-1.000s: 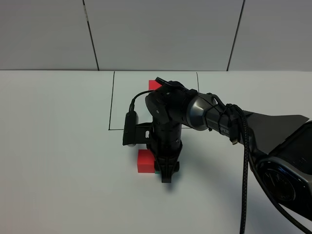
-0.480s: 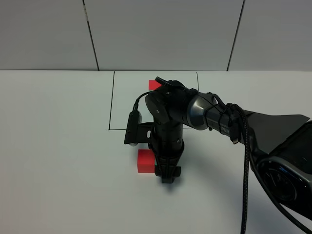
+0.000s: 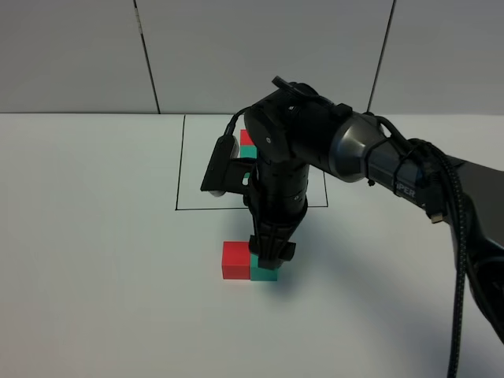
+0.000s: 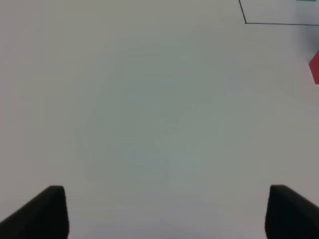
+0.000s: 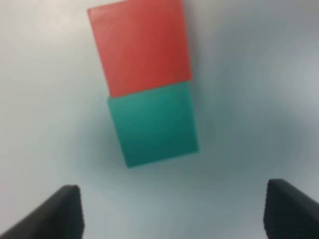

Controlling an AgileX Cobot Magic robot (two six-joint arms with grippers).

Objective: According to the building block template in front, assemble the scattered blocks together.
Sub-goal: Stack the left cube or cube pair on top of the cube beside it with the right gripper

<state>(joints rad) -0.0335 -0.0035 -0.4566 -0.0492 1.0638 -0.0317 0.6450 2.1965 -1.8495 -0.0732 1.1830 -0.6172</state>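
Observation:
The red cube is next to the teal cube (image 3: pixel 250 262), but in the template it is behind the teal cube. Next, my right gripper lifts clear and takes hold of the red cube (image 3: pixel 235 260).
The scattered blocks sit side by side on the white table, touching: the red cube (image 3: pixel 235 260) (image 5: pixel 142 47) and, to its right, the teal cube (image 3: pixel 264 274) (image 5: pixel 154 124). My right gripper (image 3: pixel 269 260) (image 5: pixel 174 214) hangs open just above the teal cube and holds nothing. The building block template, a red cube (image 3: pixel 246 137) joined to a teal cube (image 3: pixel 248 151), lies behind the arm inside the black drawn rectangle (image 3: pixel 179 169), partly hidden. My left gripper (image 4: pixel 164 214) is open over bare table, and its view catches an edge of the red cube (image 4: pixel 315 67).
The right arm (image 3: pixel 378 161) reaches in from the right across the rectangle. A corner of the black rectangle (image 4: pixel 245 22) shows in the left wrist view. Grey wall panels (image 3: pixel 260 55) stand behind the table.
My right gripper has opened and lifted off the teal cube, which now shows beside the red one. The arm has risen and swung back a little. The red cube has stayed put.

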